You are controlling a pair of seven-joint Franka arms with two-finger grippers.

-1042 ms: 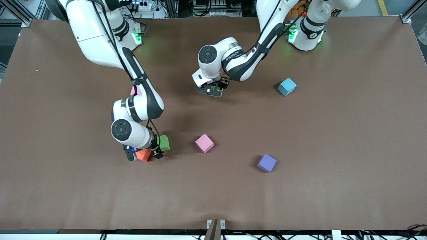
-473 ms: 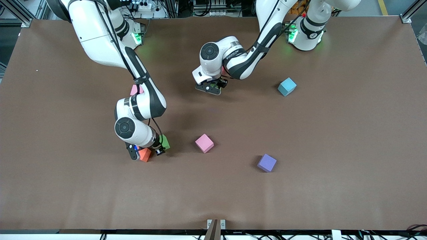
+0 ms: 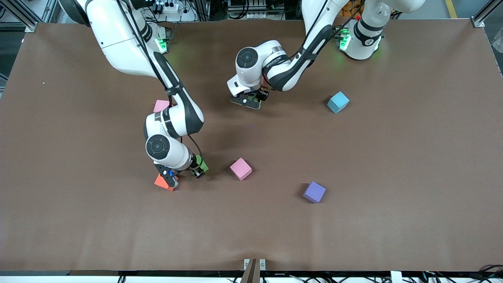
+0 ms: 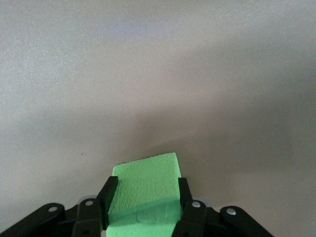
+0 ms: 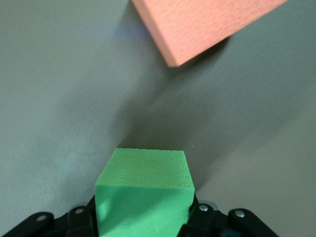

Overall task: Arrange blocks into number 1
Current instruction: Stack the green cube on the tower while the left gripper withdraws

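The left gripper blocks the line (image 3: 255,112) the right gripper's green block must join, so it should release its block and go to the purple block (image 3: 314,192) first.
My right gripper (image 3: 197,168) is shut on a green block (image 5: 143,190), just above the table beside the pink cube near the middle. An orange block (image 3: 162,182) lies on the table close by, toward the right arm's end; it shows apart from the gripper in the right wrist view (image 5: 197,24). My left gripper (image 3: 247,100) hangs over bare table near the arms' bases, shut on the second green block (image 4: 145,187). The purple block (image 3: 314,192) sits nearer the front camera, toward the left arm's end. A bit of a red block shows behind my left gripper.
One pink cube (image 3: 240,168) lies between the right gripper and the purple block. Another pink cube (image 3: 160,105) sits partly under the right arm's forearm. A light blue cube (image 3: 338,101) rests toward the left arm's end. The table (image 3: 393,177) is brown.
My right gripper has moved toward the pink cube and closed on its green block, leaving the orange block uncovered on the table. My left gripper with its green block has drifted slightly toward the bases.
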